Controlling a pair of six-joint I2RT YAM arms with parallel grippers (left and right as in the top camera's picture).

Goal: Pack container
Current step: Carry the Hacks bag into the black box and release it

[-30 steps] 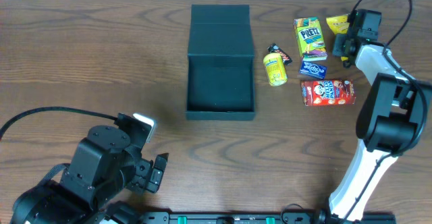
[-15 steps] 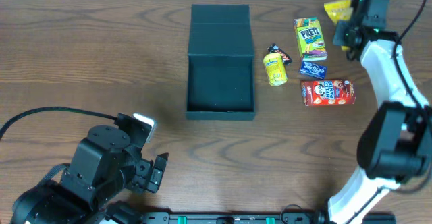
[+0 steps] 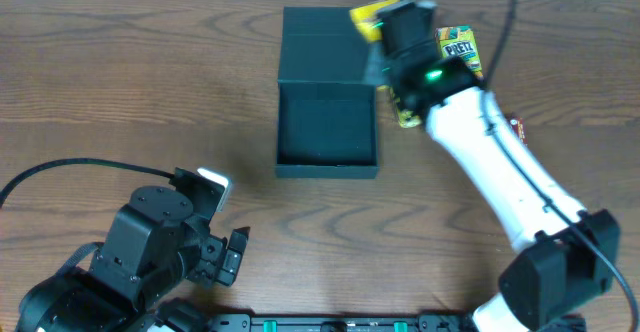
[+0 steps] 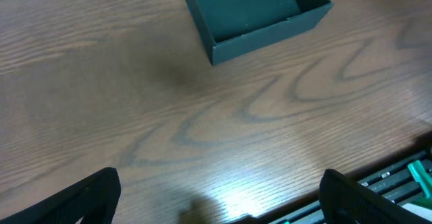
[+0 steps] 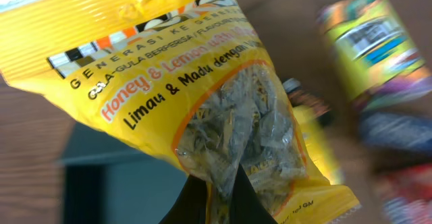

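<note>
The candy bag (image 5: 226, 113) is hanging crooked and bunched up in the robot's right gripper, so the robot should lay it straight along the container's side (image 3: 303, 127) and then press it flat with closed fingers.
The dark teal container (image 3: 327, 132) lies open in the middle of the table, its flap lid (image 3: 325, 42) folded back on the far side; it also shows in the left wrist view (image 4: 256, 11). My right gripper (image 3: 400, 32) is shut on a yellow honey-lemon candy bag (image 3: 366, 19), held in the air over the lid's right corner. In the right wrist view the bag (image 5: 196, 96) fills the frame, pinched between the jaws (image 5: 226, 200). My left gripper (image 4: 216, 197) is open and empty over bare table near the front edge.
Right of the container lie a yellow can (image 3: 408, 117), a green Pretz box (image 3: 460, 47) and a red snack box, mostly hidden under my right arm. The left arm's body (image 3: 150, 242) sits at the front left.
My right arm has swung left from the far right corner, carrying the yellow bag across the snacks to the container's lid. The left arm has not moved.
</note>
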